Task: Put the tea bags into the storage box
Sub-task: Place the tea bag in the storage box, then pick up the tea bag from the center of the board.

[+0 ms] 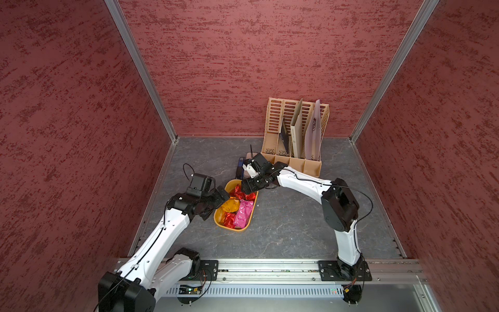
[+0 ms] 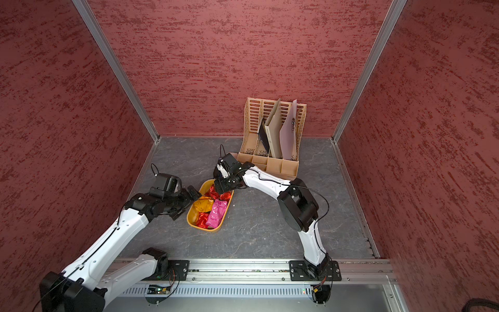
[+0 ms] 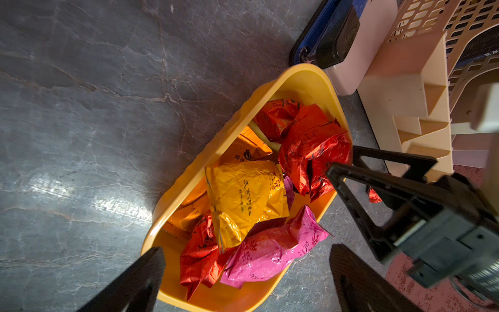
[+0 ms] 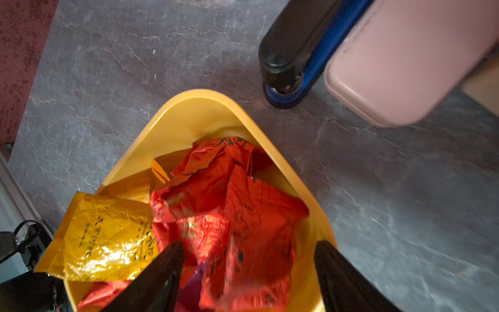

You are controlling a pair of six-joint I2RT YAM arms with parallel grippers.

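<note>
I can see the red tea bags [image 1: 237, 192] inside the storage box's rim, so I keep my open right gripper moving to the loose red tea bag [image 3: 373, 195] outside and close it there.
The storage box [image 1: 229, 187] is a shallow yellow tray on the grey floor, shown in both top views [image 2: 205, 185]. Several tea bags lie in it: red packets [image 1: 238, 192] at the far end, an orange one [image 3: 245, 197] in the middle, and a pink one [image 3: 272, 248] beside another red one [image 3: 201, 254] at the near end. My right gripper [image 4: 251, 256] hangs open over the far end. A blurred red packet [image 4: 237, 210] lies loose under its spread jaws. My left gripper [image 3: 248, 270] stands open at the tray's left side [image 1: 216, 204], holding nothing.
A tan slotted file organizer [image 1: 294, 135] with folders stands at the back right. A pale pink case [image 4: 405, 62] and a blue-and-black stapler-like object [image 4: 297, 54] lie just beyond the tray's far end. Red walls enclose the table on three sides.
</note>
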